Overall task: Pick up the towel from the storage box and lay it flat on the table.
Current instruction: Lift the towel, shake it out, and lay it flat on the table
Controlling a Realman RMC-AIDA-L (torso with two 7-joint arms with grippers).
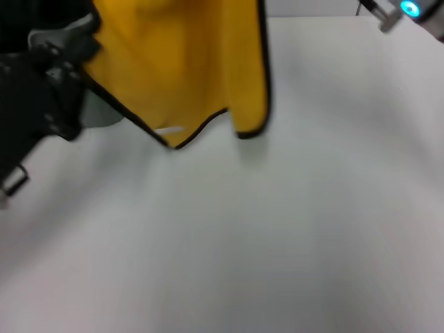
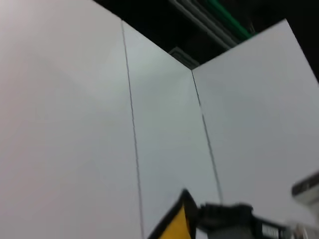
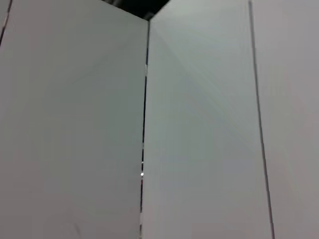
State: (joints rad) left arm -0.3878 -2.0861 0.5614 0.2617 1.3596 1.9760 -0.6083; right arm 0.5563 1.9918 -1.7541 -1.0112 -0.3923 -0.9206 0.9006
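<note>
The towel's lower edge point(image 1: 223, 112) is hanging folded. My left gripper and my right gripper should stretch the towel out wide and lower it onto the open tabletop point(image 1: 222, 222).
The towel point(image 1: 180, 62) hangs in the air over the far part of the table point(image 1: 277, 229), yellow side toward me, with its black edge binding and small white label point(image 1: 168, 130) at the bottom. Its top edge is out of view. My left gripper point(image 1: 66, 55) is at the towel's left edge and holds it. A yellow, black-edged towel corner point(image 2: 175, 224) shows in the left wrist view beside a black gripper part point(image 2: 224, 215). My right arm point(image 1: 399, 10) is at the far right, its gripper holding the towel's other top corner. A pale grey piece point(image 1: 100, 114) behind my left arm may be the storage box.
The white tabletop spreads below and to the right of the hanging towel. Both wrist views show white wall panels point(image 3: 199, 124) with dark seams.
</note>
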